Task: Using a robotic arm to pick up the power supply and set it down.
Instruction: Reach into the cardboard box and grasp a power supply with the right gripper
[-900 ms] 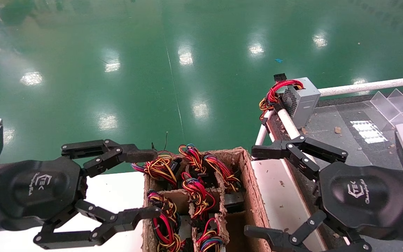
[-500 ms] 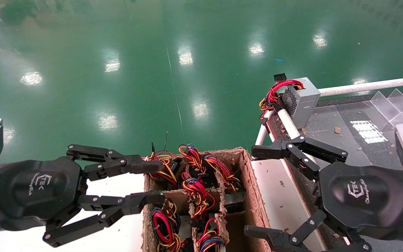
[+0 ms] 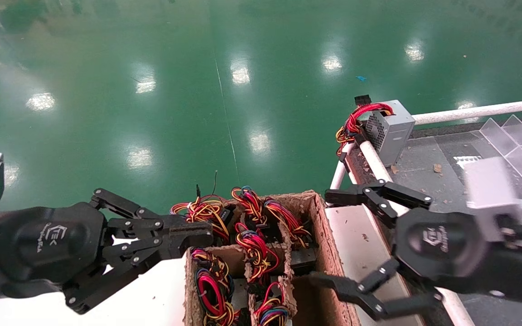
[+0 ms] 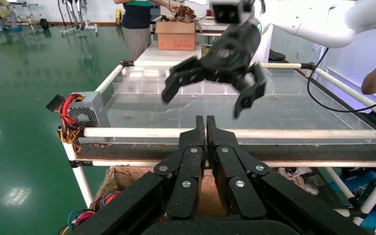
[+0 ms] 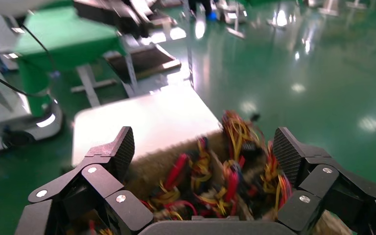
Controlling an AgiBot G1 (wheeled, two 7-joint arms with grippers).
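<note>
I expect the power supply (image 3: 303,257) to rise hanging beneath the wire bundle when I lift it, because the wires (image 3: 290,222) run down to a casing in the carton.
The power supply to be picked up is in the cardboard carton, and another one is on the corner of the framed table. In the head view my right gripper (image 3: 329,240), the robotic arm's, hangs open over the right wall of a cardboard carton (image 3: 317,213). The carton holds several wired units (image 3: 254,240) among dividers. The right wrist view shows the right gripper (image 5: 203,147) wide open above the red and yellow wire bundles (image 5: 215,176). My left gripper (image 3: 204,235) is shut with nothing between its fingers, at the carton's far left corner beside a yellow-red bundle (image 3: 200,213). In the left wrist view the left gripper (image 4: 205,122) is pressed together, with the right gripper (image 4: 203,100) open beyond it.
A grey box with a perforated grille face and red wires (image 3: 394,129) sits on the corner of the dark framed table (image 3: 428,154). White rails (image 3: 469,112) edge that table, and clear dividers (image 3: 519,136) stand on it. A white surface (image 3: 152,253) lies left of the carton. A person (image 4: 144,19) stands far off.
My left gripper has gone from wide open to shut beside the carton's left corner. My right gripper has moved a little lower at the carton's right wall, still open.
</note>
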